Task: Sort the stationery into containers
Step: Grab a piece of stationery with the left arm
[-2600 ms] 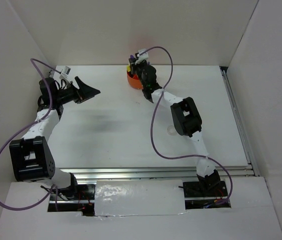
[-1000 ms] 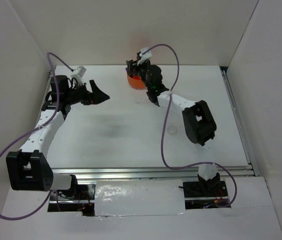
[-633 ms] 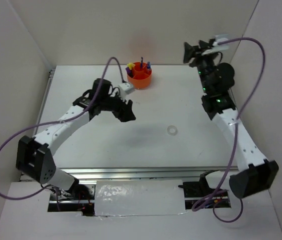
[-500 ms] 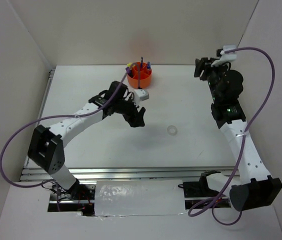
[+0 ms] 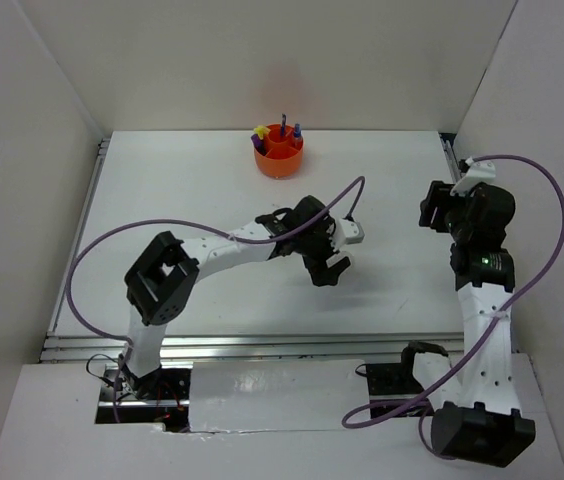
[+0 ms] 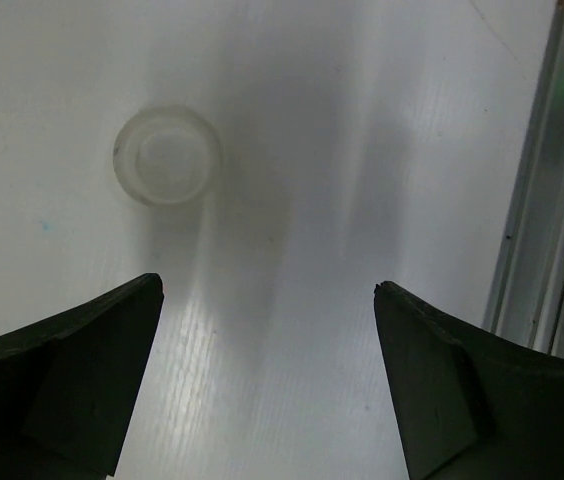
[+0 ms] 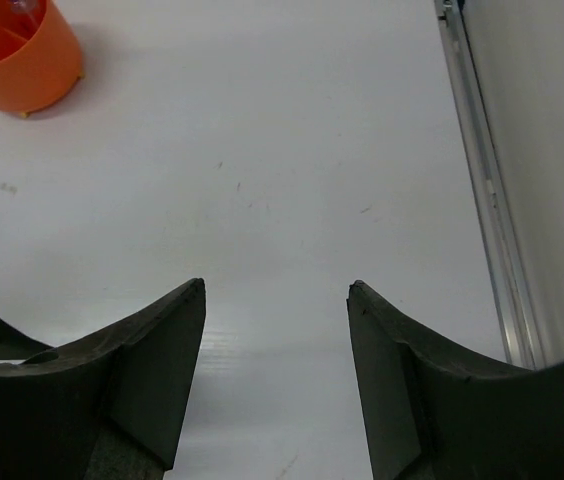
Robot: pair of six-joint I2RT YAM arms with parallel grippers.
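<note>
The clear tape ring [image 6: 167,156] lies free and fits between the left gripper's open fingers, so the left gripper should go down toward it next until the fingers are on both sides of its rim [image 6: 210,158].
The orange organiser [image 5: 278,157] stands at the table's far middle with a yellow highlighter [image 5: 260,131], a blue pen [image 5: 284,124] and a blue-capped bottle [image 5: 297,130] upright in it. Its edge also shows in the right wrist view [image 7: 17,62]. The clear tape ring [image 6: 167,157] lies flat on the table, ahead and left of my open, empty left gripper [image 6: 267,290]. In the top view the left gripper [image 5: 327,270] hangs over mid-table and hides the ring. My right gripper [image 7: 276,287] is open and empty over bare table at the right [image 5: 438,208].
A metal rail [image 7: 482,190] runs along the table's right edge, close to the right gripper. Another rail [image 6: 542,210] shows at the right of the left wrist view. White walls enclose the table on three sides.
My left arm swung from the far left to mid-table, over the tape ring. My right arm pulled away from the organiser to the right side.
</note>
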